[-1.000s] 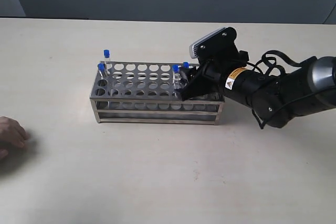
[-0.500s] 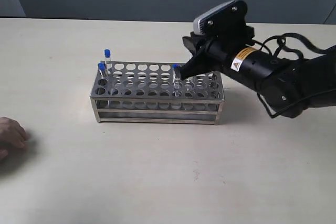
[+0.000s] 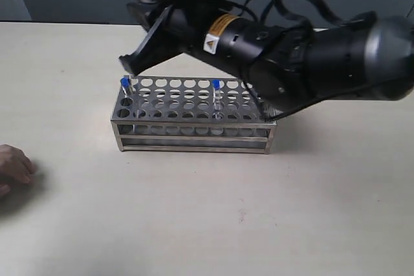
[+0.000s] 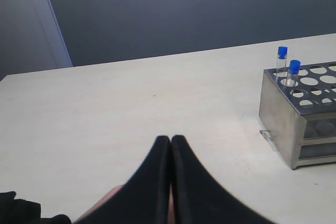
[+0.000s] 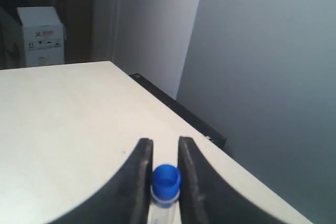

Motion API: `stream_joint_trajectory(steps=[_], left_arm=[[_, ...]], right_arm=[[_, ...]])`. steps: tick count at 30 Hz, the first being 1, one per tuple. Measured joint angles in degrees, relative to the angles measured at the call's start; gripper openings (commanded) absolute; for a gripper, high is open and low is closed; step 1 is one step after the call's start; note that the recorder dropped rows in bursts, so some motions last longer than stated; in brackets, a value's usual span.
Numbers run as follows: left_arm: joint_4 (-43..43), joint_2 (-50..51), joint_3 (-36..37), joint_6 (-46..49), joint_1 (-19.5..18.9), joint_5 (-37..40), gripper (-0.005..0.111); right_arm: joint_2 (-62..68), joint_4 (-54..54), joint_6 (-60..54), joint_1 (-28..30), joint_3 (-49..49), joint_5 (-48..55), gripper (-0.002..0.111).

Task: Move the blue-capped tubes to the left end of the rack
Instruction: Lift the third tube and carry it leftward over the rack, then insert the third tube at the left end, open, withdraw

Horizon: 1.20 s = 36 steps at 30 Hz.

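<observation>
The tube, its blue cap [image 5: 166, 182] in my right gripper's fingers, should keep going down until it stands in the rack, as open holes [image 3: 125, 102] lie beside the seated tubes.
The steel rack [image 3: 194, 127] stands mid-table. Two blue-capped tubes sit in its left end and another [image 3: 217, 84] near the middle. My right gripper [image 3: 128, 67] has reached across and hovers over the rack's left end. In the right wrist view my right gripper [image 5: 165, 141] is shut on a blue-capped tube [image 5: 166, 178]. The left wrist view shows the rack [image 4: 278, 114] with two blue-capped tubes [image 4: 282, 52] [image 4: 294, 65] at its near end. My left gripper [image 4: 170, 138] is shut and empty, away from the rack.
A person's hand [image 3: 11, 165] rests on the table at the left edge, and skin shows under my left fingers [image 4: 157, 182]. A white box [image 5: 41, 35] stands beyond the table. Bare table lies in front of the rack.
My right arm has swung from the rack's right end up and over to its left end, carrying a blue-capped tube. The right-end hole it came from is now empty.
</observation>
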<state>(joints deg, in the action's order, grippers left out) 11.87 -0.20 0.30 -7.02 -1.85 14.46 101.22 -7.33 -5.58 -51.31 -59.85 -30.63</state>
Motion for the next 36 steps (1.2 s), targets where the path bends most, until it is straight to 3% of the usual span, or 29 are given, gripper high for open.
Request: stream_joint_trajectory(steps=[12,29,31,33,36], left_arm=[[0.00,0.00,0.00,0.00,0.00,0.00,0.001],[0.00,0.00,0.00,0.00,0.00,0.00,0.001],[0.00,0.00,0.00,0.00,0.00,0.00,0.001],[0.00,0.00,0.00,0.00,0.00,0.00,0.001],[0.00,0.00,0.00,0.00,0.00,0.00,0.001]], right_arm=[[12.28,-0.10,1.99,-4.28,-8.64,3.31,0.000],[14.70,-0.10,5.58,-4.72,-9.28,7.06,0.001],[15.40,-0.10,5.89,-4.72,-9.28,8.31,0.013],[15.61,-0.10,6.00,-4.72,-9.28,9.39,0.040],[15.61,-0.10,6.00,-4.72,-9.28,10.42,0.050]])
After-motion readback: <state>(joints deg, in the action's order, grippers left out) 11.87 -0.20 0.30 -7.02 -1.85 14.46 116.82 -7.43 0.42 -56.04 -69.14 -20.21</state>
